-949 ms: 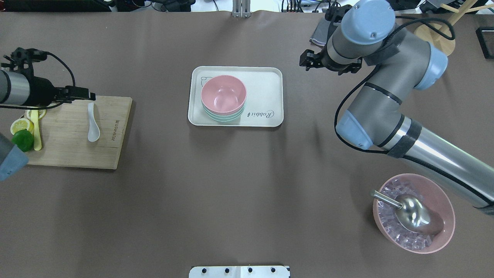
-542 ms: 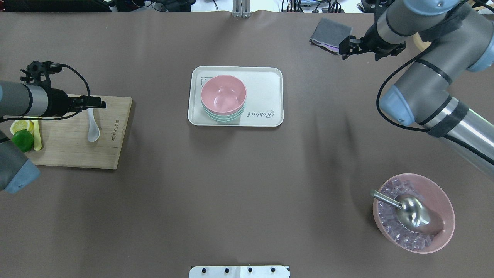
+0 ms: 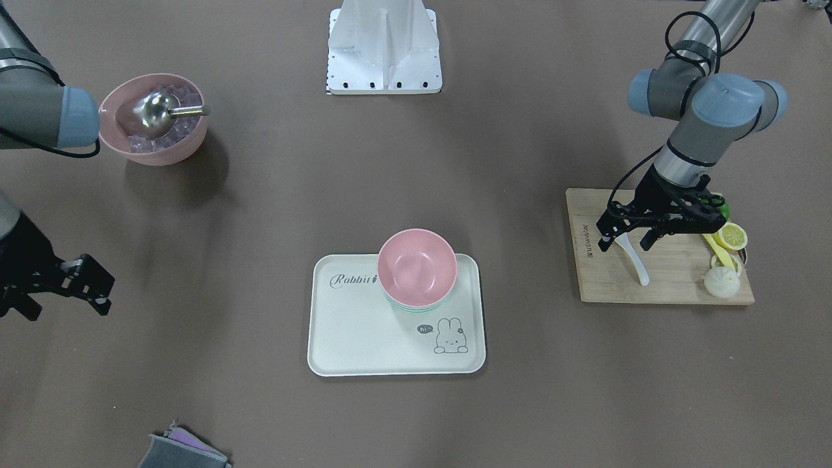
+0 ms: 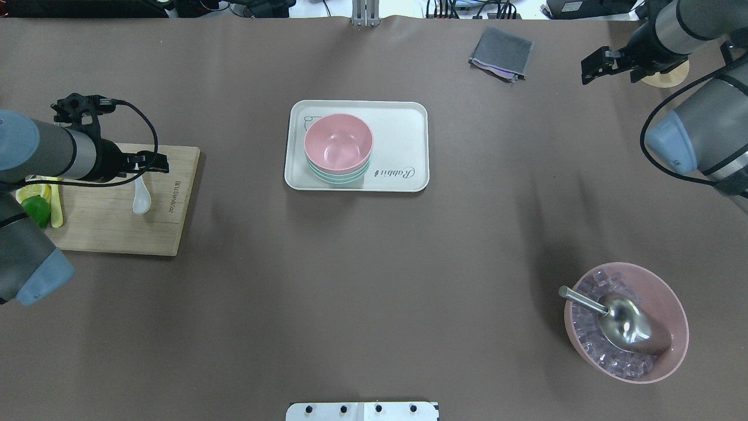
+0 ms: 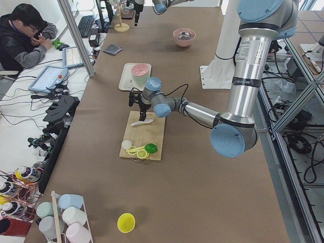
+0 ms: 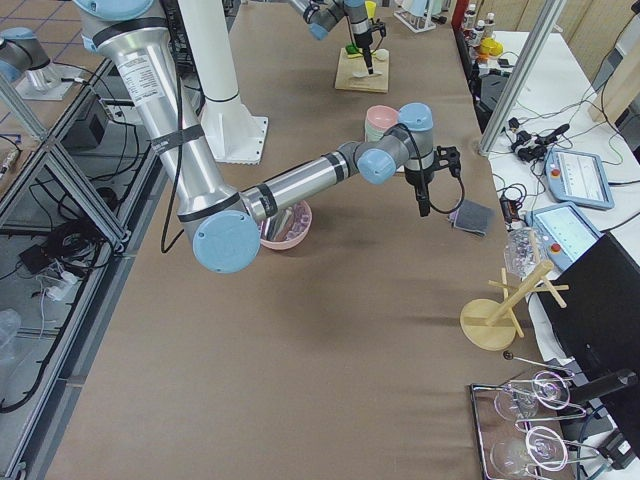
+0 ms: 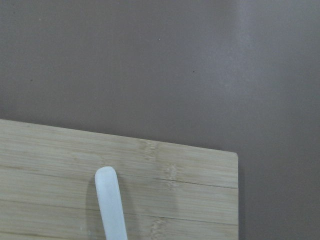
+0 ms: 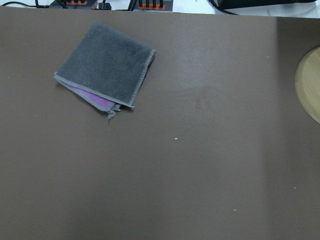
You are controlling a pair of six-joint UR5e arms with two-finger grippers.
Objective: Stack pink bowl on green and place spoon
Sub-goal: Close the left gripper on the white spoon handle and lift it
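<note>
The white spoon's handle (image 3: 636,264) will stick out over the pink bowl's rim when I lower it in, because it looks long for the pink bowl (image 3: 417,268).
A pink bowl (image 4: 338,143) sits nested on a green bowl (image 4: 339,178) on the white tray (image 4: 403,126); they also show in the front view, pink (image 3: 416,266) over green (image 3: 416,308). A white spoon (image 4: 141,197) lies on the wooden cutting board (image 4: 105,231). My left gripper (image 4: 156,163) is open over the spoon's handle (image 3: 634,260), one finger on each side. The handle's tip shows in the left wrist view (image 7: 111,205). My right gripper (image 4: 589,66) is open and empty at the far right, well away from the tray.
Lemon slices (image 4: 29,192) and a lime (image 4: 36,210) lie at the board's left end. A pink bowl of ice (image 4: 660,292) with a metal scoop (image 4: 622,324) stands near right. A grey cloth (image 4: 501,52) and a wooden stand base (image 4: 666,75) lie far right.
My right arm has swung right and back, away from the tray. My left gripper has moved right along the board to over the spoon's handle. The bowls have not moved.
</note>
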